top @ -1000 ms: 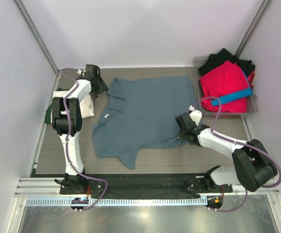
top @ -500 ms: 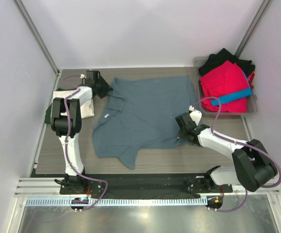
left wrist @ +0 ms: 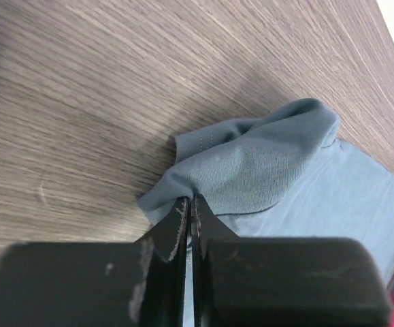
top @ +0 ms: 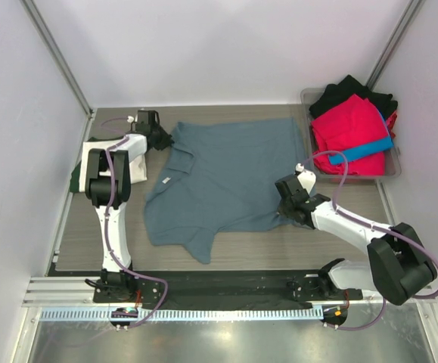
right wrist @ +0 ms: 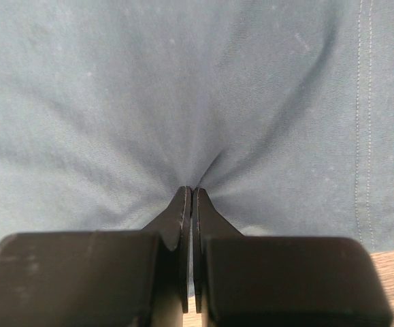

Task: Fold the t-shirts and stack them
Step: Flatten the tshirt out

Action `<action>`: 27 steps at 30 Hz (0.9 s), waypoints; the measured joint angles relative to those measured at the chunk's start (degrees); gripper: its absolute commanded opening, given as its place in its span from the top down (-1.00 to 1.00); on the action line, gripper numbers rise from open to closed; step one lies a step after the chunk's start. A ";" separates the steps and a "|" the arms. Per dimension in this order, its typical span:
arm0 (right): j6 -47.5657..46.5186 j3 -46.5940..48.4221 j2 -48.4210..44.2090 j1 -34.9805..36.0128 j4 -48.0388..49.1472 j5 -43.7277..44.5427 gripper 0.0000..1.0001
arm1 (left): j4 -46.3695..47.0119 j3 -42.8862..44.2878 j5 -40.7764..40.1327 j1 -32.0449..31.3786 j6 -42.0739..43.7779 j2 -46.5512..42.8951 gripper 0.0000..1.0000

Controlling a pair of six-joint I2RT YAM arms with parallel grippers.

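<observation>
The near sleeve [top: 198, 240] pokes out beyond the slate blue-grey t-shirt's edge, so the robot's right gripper should move off the hem, grab the sleeve's tip [top: 204, 259] and fold it inward.
A slate blue-grey t-shirt [top: 230, 178] lies spread flat in the middle of the table. My left gripper [top: 169, 141] is at its far left sleeve and is shut on a bunched fold of that sleeve [left wrist: 251, 167]; the jaws [left wrist: 191, 199] pinch the cloth just above the wood. My right gripper [top: 281, 214] is shut on the same shirt near its right hem, and the cloth [right wrist: 183, 88] puckers at the closed tips [right wrist: 193, 191]. A folded cream-white t-shirt [top: 134, 163] lies at the left on a dark green one [top: 76, 178].
A clear bin [top: 355, 175] stands at the back right, holding red [top: 351, 125], black [top: 351, 87] and bright blue [top: 361, 150] shirts. The side walls stand close on the left and right. Bare wood table [top: 317, 249] shows in front of the shirt.
My left gripper has moved right from the cream stack to the blue-grey shirt's sleeve and shut on it. The right gripper has kept its grip and barely moved.
</observation>
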 measured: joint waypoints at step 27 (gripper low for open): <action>-0.04 -2.47 -9.40 0.00 -5.14 -4.22 -0.30 | -21.55 30.77 -3.63 6.64 10.86 11.80 -0.84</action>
